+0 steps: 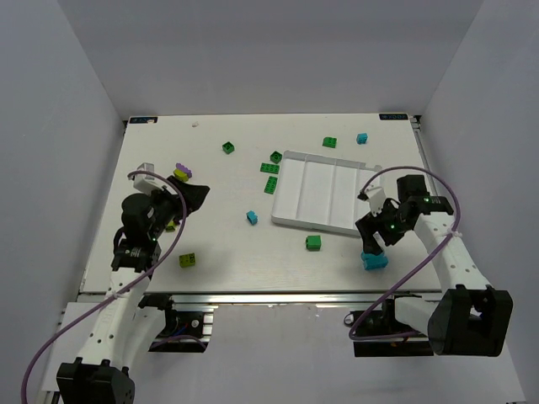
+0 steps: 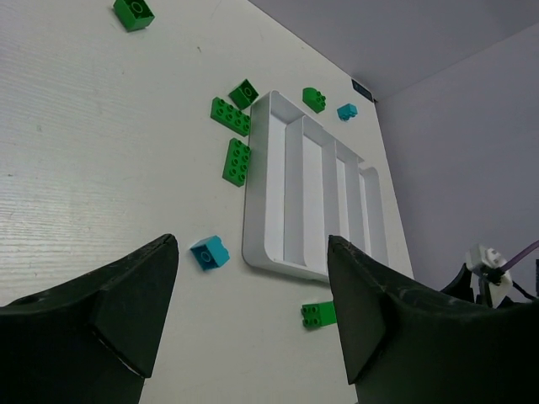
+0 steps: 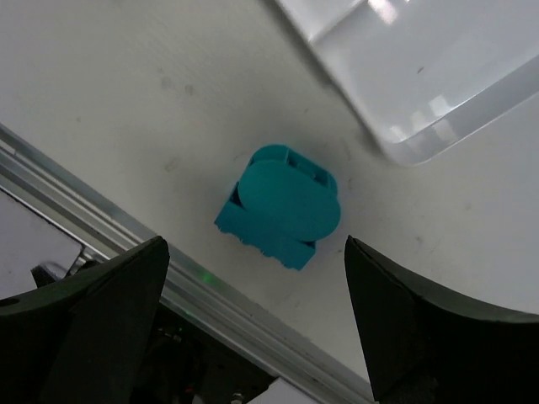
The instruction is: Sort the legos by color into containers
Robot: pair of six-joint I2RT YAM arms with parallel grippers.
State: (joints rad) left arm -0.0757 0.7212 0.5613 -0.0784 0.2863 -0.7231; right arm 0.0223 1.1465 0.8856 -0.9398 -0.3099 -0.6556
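Note:
The teal brick (image 3: 284, 207) is at a slant to my right gripper's open fingers. Next, I turn my right gripper square to the brick's short ends (image 3: 330, 220) before I close it.
The white tray (image 1: 316, 194) lies right of centre with no bricks in its compartments. My right gripper (image 1: 371, 247) is open and hovers just above a teal brick (image 1: 373, 261) at the table's near edge. In the right wrist view the teal brick (image 3: 282, 206) lies ahead of the open gripper (image 3: 253, 311), untouched. My left gripper (image 1: 192, 199) is open and empty at the left. In its wrist view the gripper (image 2: 253, 311) looks toward a cyan brick (image 2: 210, 252), a green brick (image 2: 317, 314) and the tray (image 2: 269, 210).
Green bricks (image 1: 270, 167) lie by the tray's left side and further back (image 1: 228, 147). A cyan brick (image 1: 361, 139) lies at the back, a lime brick (image 1: 189, 260) at the near left, and a purple-and-yellow piece (image 1: 180, 172) by the left arm. The metal table edge (image 3: 168, 269) runs close to the teal brick.

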